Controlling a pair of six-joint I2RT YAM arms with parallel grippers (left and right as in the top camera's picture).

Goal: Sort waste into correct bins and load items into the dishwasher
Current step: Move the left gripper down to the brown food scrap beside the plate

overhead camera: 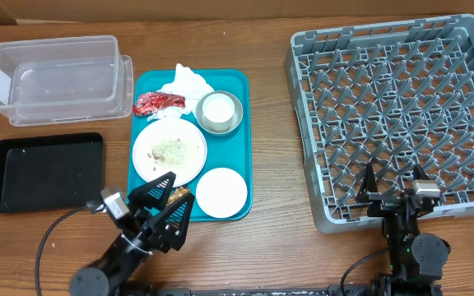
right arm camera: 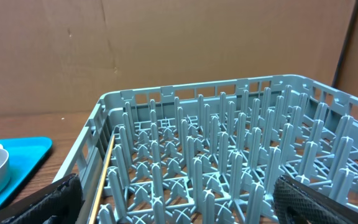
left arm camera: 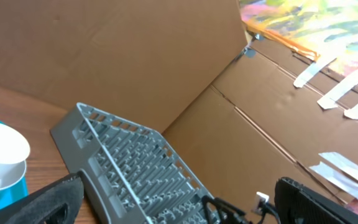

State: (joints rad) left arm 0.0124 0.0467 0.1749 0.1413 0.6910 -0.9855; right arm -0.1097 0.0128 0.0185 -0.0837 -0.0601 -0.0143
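Note:
Next, my left gripper draws back and tips down over the brown scrap (overhead camera: 179, 194) beside the plate, since it is pointing level toward the dishwasher rack (left arm camera: 135, 165).
A blue tray (overhead camera: 241, 131) holds a plate with food crumbs (overhead camera: 169, 151), a deep white bowl (overhead camera: 221, 192), a smaller white bowl (overhead camera: 220, 111), crumpled white napkins (overhead camera: 185, 80), a red wrapper (overhead camera: 158, 102) and a brown scrap (overhead camera: 179, 196) at its front edge. The grey dishwasher rack (overhead camera: 397, 115) stands at the right and is empty; it shows in the right wrist view (right arm camera: 229, 155) and the left wrist view (left arm camera: 135, 168). My left gripper (overhead camera: 163, 207) is open just in front of the tray, holding nothing. My right gripper (overhead camera: 393, 185) is open at the rack's front edge, empty.
A clear plastic bin (overhead camera: 56, 78) stands at the back left. A black tray bin (overhead camera: 46, 170) lies in front of it. Cardboard walls surround the table. A thin wooden stick (right arm camera: 104, 174) lies along the rack's left inner wall.

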